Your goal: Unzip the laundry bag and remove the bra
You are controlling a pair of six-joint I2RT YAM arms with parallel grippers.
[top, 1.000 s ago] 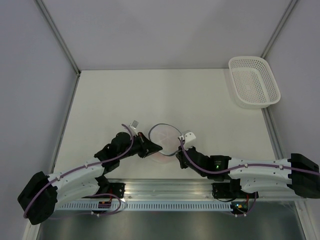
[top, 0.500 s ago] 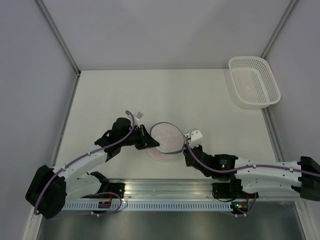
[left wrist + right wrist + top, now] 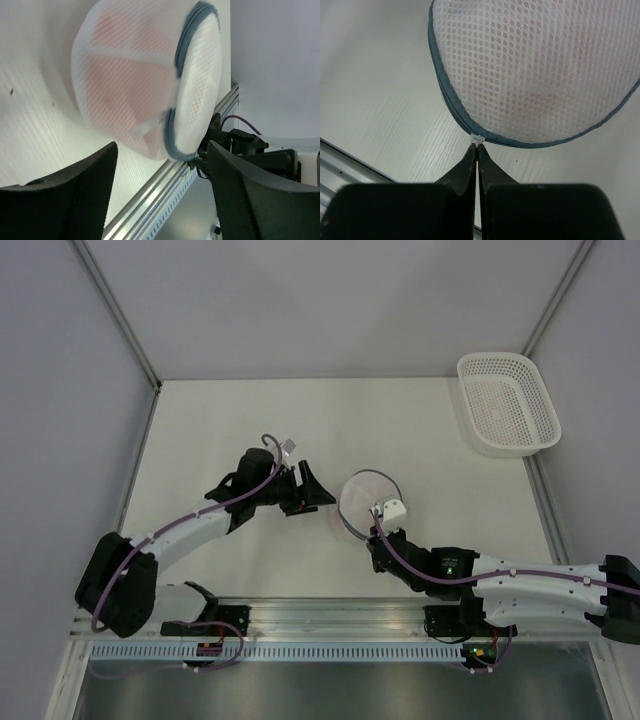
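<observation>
The bag's loose rim [image 3: 341, 514] should be clamped by my left gripper before I unzip the laundry bag, since my right gripper holds it only by the zipper pull [image 3: 477, 138].
The laundry bag [image 3: 367, 500], round white mesh with a grey zipper rim, stands tilted on the table between the arms. Pink shows through its mesh: the bra [image 3: 560, 85] inside, also visible in the left wrist view [image 3: 120, 90]. My right gripper [image 3: 476, 148] is shut on the small white zipper pull [image 3: 477, 139] at the bag's near rim [image 3: 372, 537]. My left gripper [image 3: 318, 496] is open just left of the bag, apart from it. In the left wrist view the bag [image 3: 145, 85] lies beyond the spread fingers [image 3: 75, 200].
A white perforated basket [image 3: 507, 403] stands at the back right corner. The aluminium rail [image 3: 330, 615] runs along the near edge in front of the bag. Grey walls close in the table on the left, back and right.
My left gripper has let go of the bag, opened and moved toward the back. The right gripper has pulled the bag to the right by its zipper pull.
</observation>
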